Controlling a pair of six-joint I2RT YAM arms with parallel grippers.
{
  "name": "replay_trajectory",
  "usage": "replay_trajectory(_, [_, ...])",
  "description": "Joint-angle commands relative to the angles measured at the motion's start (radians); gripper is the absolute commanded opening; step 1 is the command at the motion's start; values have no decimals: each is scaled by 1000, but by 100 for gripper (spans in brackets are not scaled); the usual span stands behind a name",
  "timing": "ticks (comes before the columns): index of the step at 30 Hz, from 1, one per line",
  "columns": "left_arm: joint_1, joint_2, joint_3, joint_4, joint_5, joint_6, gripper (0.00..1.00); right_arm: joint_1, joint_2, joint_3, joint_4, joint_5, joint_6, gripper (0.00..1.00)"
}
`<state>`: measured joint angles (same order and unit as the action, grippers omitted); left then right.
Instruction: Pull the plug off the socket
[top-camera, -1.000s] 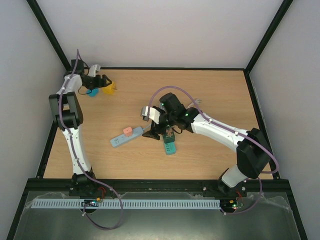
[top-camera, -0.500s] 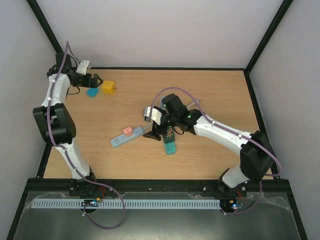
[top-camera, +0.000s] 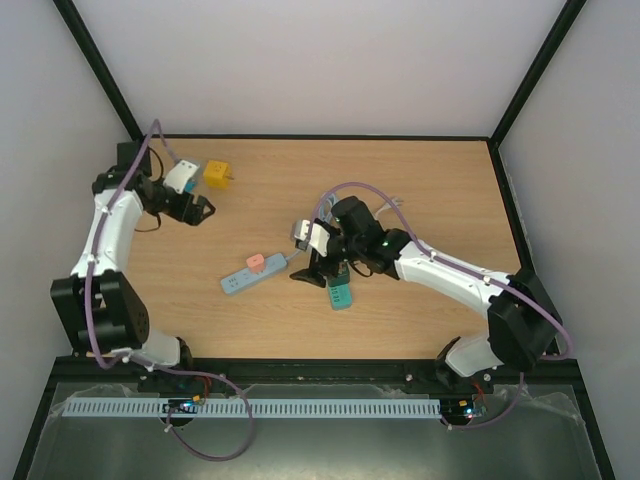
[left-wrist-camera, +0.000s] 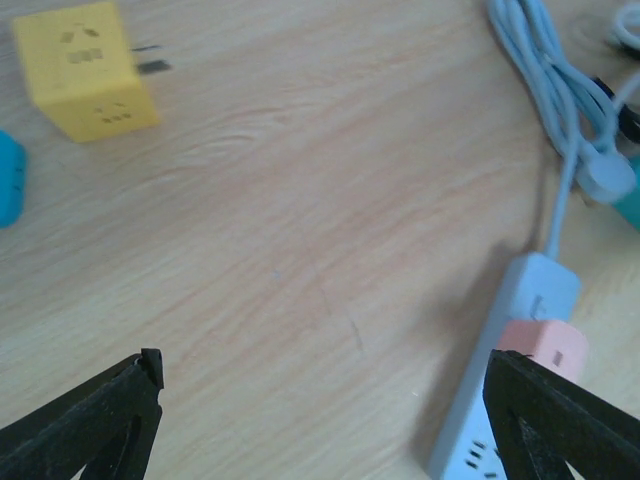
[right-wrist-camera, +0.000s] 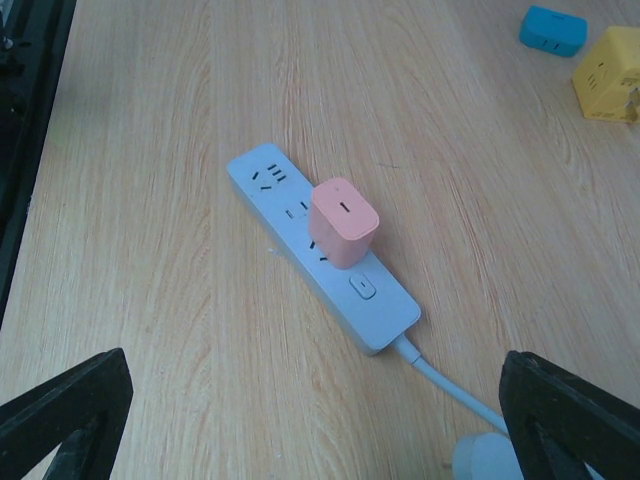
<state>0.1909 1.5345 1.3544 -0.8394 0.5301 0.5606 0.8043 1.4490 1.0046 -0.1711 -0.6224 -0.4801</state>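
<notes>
My right gripper should clamp the power strip's cable end (top-camera: 277, 263) while my left gripper pulls the pink plug, since the light blue power strip (top-camera: 241, 280) lies free under that plug.
A pink plug (top-camera: 256, 262) sits upright in a light blue power strip (top-camera: 243, 277) lying on the wooden table left of centre. My right gripper (top-camera: 306, 271) is open and empty, just right of the strip's cable end. In the right wrist view the plug (right-wrist-camera: 343, 222) and strip (right-wrist-camera: 300, 240) lie ahead of the gripper (right-wrist-camera: 320, 425), apart from it. My left gripper (top-camera: 197, 209) is open and empty, up and to the left of the strip. In the left wrist view the plug (left-wrist-camera: 542, 346) and strip (left-wrist-camera: 505, 400) sit by the right finger (left-wrist-camera: 565, 425).
A yellow cube adapter (top-camera: 217, 173) lies at the back left, and a blue cube (left-wrist-camera: 8, 180) lies beside it. A teal block (top-camera: 341, 293) lies under my right arm. The strip's pale cable (left-wrist-camera: 548, 95) is coiled near the right gripper.
My left arm has swung away from the yellow and blue cubes at the back left, toward the power strip. My right gripper has shifted slightly nearer and stays open.
</notes>
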Motion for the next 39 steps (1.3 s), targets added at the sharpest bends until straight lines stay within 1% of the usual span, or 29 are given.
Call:
replay_trajectory(1, [-80, -109, -103, -53, -24, 86, 90, -6, -44, -46, 77, 7, 17, 98])
replay_trajectory(6, [-219, -183, -213, -14, -71, 67, 88, -8, -48, -71, 108, 6, 11, 98])
replay_trajectory(11, [-368, -197, -290, 64, -164, 25, 85, -13, -36, -79, 117, 2, 2, 98])
replay_trajectory(16, [-446, -167, -344, 125, -205, 2, 76, -21, -10, -69, 98, -21, -28, 99])
replay_trajectory(18, [-472, -152, -367, 150, -224, -6, 75, -27, 2, -68, 104, -25, -33, 99])
replay_trajectory(25, [-512, -98, -409, 233, -261, -17, 70, -44, 55, -54, 107, -65, -46, 99])
replay_trajectory(28, [-520, -71, -417, 254, -268, -9, 64, -50, 76, -45, 104, -78, -60, 100])
replay_trajectory(31, [-521, -48, -420, 263, -268, -3, 53, -55, 105, -33, 105, -85, -73, 100])
replay_trajectory(33, [-521, -41, -427, 265, -271, 5, 48, -57, 127, -20, 105, -87, -80, 99])
replay_trajectory(39, [-522, -66, -467, 267, -268, 32, 43, -59, 204, 25, 112, -97, -116, 96])
